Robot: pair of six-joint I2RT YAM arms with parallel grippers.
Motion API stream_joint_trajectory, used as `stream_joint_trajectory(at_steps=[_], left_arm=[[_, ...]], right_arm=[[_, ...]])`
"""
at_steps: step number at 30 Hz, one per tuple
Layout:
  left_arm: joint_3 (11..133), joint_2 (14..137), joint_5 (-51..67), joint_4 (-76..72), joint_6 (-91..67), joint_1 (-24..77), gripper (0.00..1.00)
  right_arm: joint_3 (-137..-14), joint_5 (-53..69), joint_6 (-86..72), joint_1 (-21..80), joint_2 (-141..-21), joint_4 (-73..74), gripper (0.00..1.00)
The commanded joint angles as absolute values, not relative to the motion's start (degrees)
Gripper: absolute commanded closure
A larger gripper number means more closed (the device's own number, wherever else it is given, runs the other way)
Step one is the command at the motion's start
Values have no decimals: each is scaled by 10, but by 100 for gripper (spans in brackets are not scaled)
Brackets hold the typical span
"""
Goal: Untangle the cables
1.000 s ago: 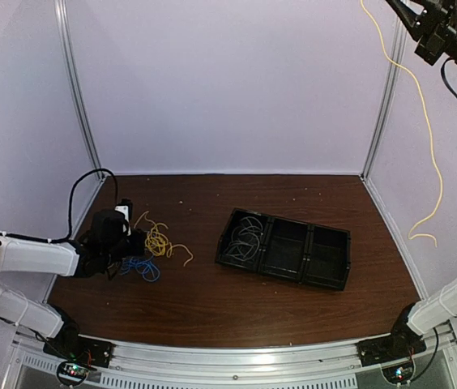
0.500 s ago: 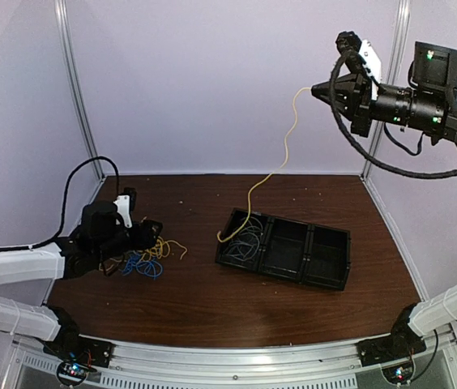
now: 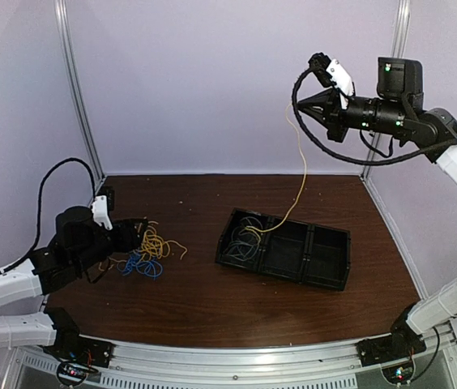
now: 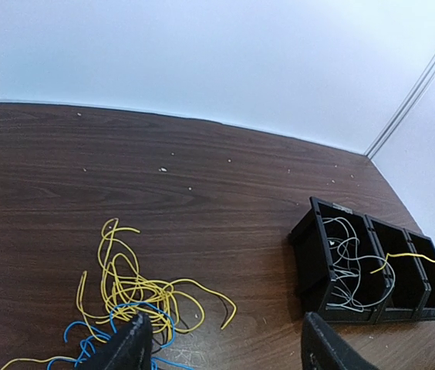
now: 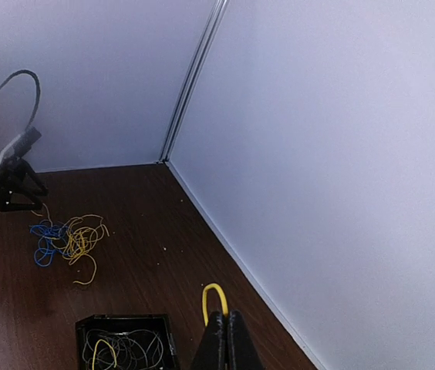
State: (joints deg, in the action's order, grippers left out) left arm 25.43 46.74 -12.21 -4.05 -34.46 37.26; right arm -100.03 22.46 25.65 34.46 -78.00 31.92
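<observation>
My right gripper should move the yellow cable's lower end [image 3: 250,229] away from the grey cables, because it hangs over them, and lower the cable into the empty middle compartment [image 3: 284,249].
A tangle of yellow cables [image 3: 157,241] and blue cables [image 3: 141,265] lies on the table at the left; it also shows in the left wrist view [image 4: 129,289]. My left gripper [image 3: 135,237] is open and sits just left of the tangle, its fingers [image 4: 129,345] low over the blue loops. My right gripper [image 3: 303,104] is raised high at the right, shut on one yellow cable [image 3: 300,166]. That cable hangs down into the black tray [image 3: 326,279]. Pale grey cables [image 3: 249,237] lie in the tray's left compartment. A yellow loop [image 5: 214,301] sticks out past the shut fingers.
The black tray has three compartments and stands right of the table's middle. The yellow cable's end [image 4: 406,258] dangles over the tray's left compartment. White walls with metal posts [image 3: 79,89] enclose the table on three sides.
My right gripper has swung down and left from the top right corner, bringing the hanging yellow cable over the tray. My left gripper has drawn back slightly to the left of the tangle.
</observation>
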Motion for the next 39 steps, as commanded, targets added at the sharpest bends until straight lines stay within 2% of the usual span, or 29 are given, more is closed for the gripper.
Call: stream_joint_trajectory(at_steps=[1, 6, 14, 19, 33, 39], left_arm=[[242, 447, -140, -36, -354, 375, 33], [241, 447, -139, -35, -351, 375, 33], [244, 454, -134, -48, -351, 375, 33], [244, 454, -127, -48, -352, 375, 33], [245, 451, -130, -45, -349, 375, 34], [245, 445, -130, -44, -350, 375, 33]], right_arm=[[-982, 233, 236, 314, -776, 269, 100], [-962, 258, 216, 282, -772, 250, 100], [-1074, 262, 214, 278, -796, 275, 100], [-1080, 256, 215, 277, -798, 276, 100], [-955, 245, 236, 268, -761, 263, 100], [-838, 273, 234, 267, -751, 246, 100]])
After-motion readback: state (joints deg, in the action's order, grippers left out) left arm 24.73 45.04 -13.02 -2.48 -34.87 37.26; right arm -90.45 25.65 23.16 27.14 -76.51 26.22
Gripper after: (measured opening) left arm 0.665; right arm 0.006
